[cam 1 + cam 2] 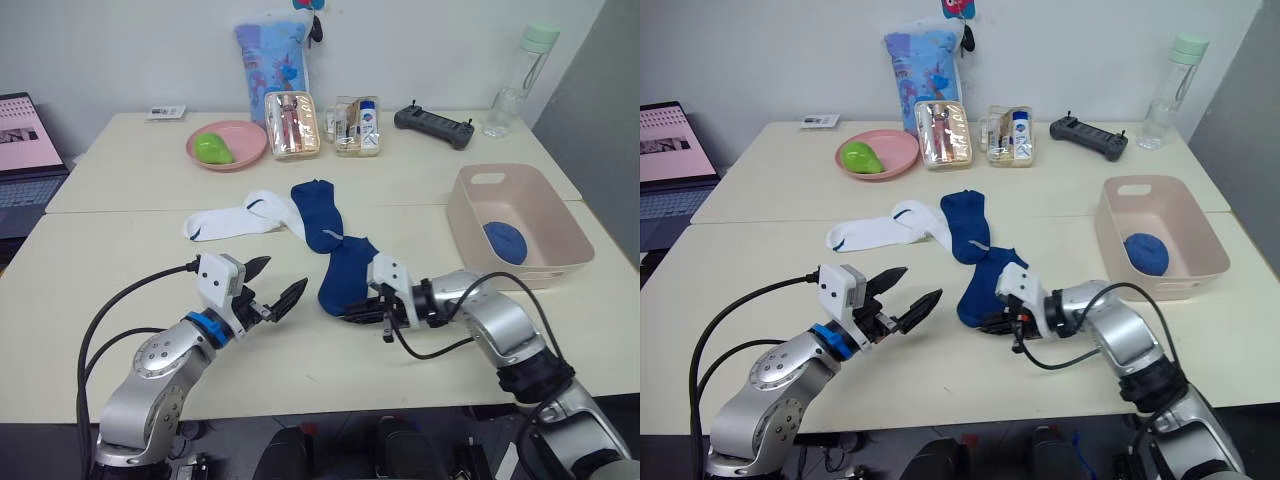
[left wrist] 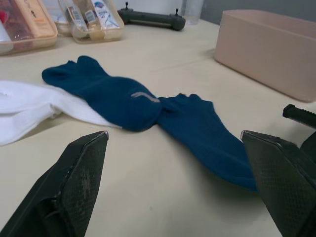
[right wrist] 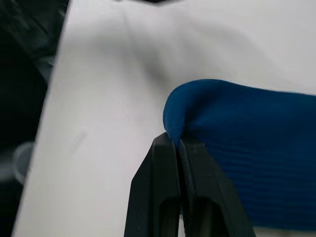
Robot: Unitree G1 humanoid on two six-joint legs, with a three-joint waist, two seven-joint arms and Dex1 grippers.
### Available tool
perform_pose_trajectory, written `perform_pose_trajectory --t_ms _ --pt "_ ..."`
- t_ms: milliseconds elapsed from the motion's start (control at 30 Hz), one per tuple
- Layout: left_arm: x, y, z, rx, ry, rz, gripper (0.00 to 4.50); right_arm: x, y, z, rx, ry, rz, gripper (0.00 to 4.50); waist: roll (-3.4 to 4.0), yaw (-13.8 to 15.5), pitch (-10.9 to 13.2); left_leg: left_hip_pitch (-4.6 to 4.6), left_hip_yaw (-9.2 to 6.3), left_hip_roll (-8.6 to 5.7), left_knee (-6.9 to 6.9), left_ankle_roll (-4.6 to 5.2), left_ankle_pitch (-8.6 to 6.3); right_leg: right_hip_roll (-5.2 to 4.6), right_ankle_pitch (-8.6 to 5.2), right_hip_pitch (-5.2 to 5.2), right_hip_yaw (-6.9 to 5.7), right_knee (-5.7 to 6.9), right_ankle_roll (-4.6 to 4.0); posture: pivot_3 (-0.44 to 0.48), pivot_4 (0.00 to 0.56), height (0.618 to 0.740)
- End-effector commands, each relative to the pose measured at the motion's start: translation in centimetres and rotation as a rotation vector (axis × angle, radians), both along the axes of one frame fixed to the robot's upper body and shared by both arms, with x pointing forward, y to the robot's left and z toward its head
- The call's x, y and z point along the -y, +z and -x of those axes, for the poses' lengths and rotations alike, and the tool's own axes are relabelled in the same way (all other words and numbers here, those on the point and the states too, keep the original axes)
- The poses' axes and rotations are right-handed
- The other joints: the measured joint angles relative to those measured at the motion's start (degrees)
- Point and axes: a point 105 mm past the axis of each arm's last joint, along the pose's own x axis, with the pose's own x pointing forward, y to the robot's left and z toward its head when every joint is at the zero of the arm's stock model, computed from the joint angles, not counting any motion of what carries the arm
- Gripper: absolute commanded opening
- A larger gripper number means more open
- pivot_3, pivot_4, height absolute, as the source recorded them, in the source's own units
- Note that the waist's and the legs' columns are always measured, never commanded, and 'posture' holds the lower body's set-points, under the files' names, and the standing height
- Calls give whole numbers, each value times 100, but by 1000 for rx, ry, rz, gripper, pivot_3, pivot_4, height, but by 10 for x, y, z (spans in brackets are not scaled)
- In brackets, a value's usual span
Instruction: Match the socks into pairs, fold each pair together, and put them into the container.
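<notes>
When I pull the near blue sock, it should come away alone: only its edge meets the far blue sock's rounded end.
Two dark blue socks lie end to end at mid-table: the far one and the near one. White socks lie to their left, one tucked under the far blue sock. My right gripper is shut on the near blue sock's front edge, low at the table. My left gripper hovers open just left of that sock, with nothing between its fingers. The pink container stands at the right, with a rolled dark blue pair inside.
At the back stand a pink plate with a green fruit, two clear pouches, a black controller, a bottle and a blue bag. A laptop sits at the far left. A seam splits the tables.
</notes>
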Motion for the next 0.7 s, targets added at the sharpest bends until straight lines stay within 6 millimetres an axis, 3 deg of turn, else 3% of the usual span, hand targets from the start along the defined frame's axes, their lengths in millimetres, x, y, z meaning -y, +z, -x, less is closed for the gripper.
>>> perform_pose_trajectory --t_ms 33,200,367,433,567,633,700 --pt "-2 5 4 14 -27 -16 4500 0 5 -9 -18 -15 -16 24 -1 18 0 0 1 -2 0 0 0 -1 0 0 2 -3 0 0 150 740" --pt "1 5 12 -15 -58 -8 4500 13 14 -2 -29 37 -5 1412 -3 62 -1 -9 -1 -9 1 1 0 -10 0 -1 1 -12 0 0 150 740" --pt "4 -2 14 -48 -59 1 4500 27 45 0 -70 65 -72 3163 -3 40 -1 -7 -3 -6 0 1 0 -9 0 -2 -2 -7 0 0 150 740" --pt "7 -3 13 -56 -64 8 4500 32 45 -21 -9 -22 -57 3163 -3 22 -1 -5 -3 -7 0 1 -1 -9 0 -1 -2 -6 0 0 150 740" --pt "16 -13 12 -90 -84 -1 4500 49 35 -82 158 -293 20 3163 -5 13 -2 -1 1 -7 -1 1 0 -8 0 1 0 -4 0 0 150 740" --pt "21 -27 13 -139 -106 -34 4500 59 27 -108 207 -419 57 3163 -4 13 -2 -3 4 -7 -1 0 0 -8 0 -2 2 -4 0 0 150 740" --pt "27 -38 15 -177 -130 -62 4500 66 18 -121 213 -477 81 3163 -4 10 -1 -6 8 -7 -1 0 0 -8 0 -5 5 -5 0 0 150 740"
